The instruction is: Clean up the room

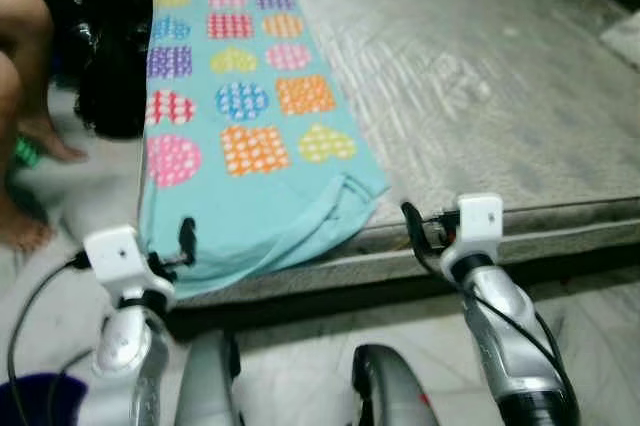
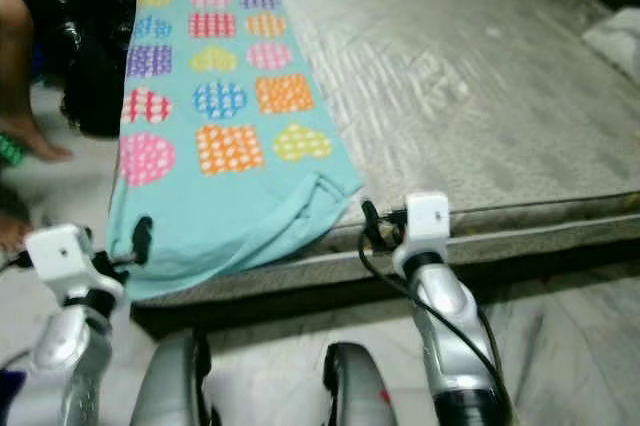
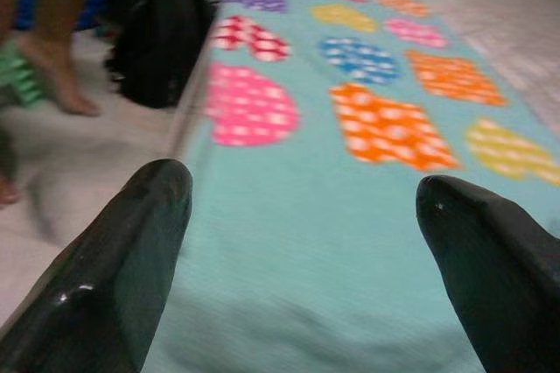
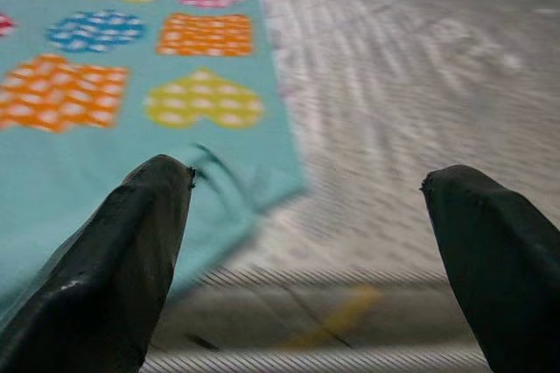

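My gripper will make the blanket's near end (image 1: 255, 229) open out almost flat when it pulls the turquoise blanket's corner, because that corner lies in a loose fold (image 1: 335, 211).
A turquoise blanket (image 1: 235, 161) printed with bright dotted hearts, circles and squares lies folded along the left side of a grey mattress (image 1: 480, 76); its near end hangs crumpled over the mattress's front edge. My left gripper (image 1: 187, 239) hovers open at the blanket's near left corner, and the left wrist view looks over the cloth (image 3: 350, 207) between its fingers (image 3: 114, 277). My right gripper (image 1: 412, 226) is open at the mattress's front edge, just right of the blanket's near right corner (image 4: 219, 172). Neither holds anything.
A person's bare legs and feet (image 1: 25, 126) stand on the pale floor at the left, next to a black bag (image 1: 110, 66). A white cloth (image 2: 615, 36) lies at the mattress's far right. A dark blue object (image 1: 30, 396) sits by my left arm.
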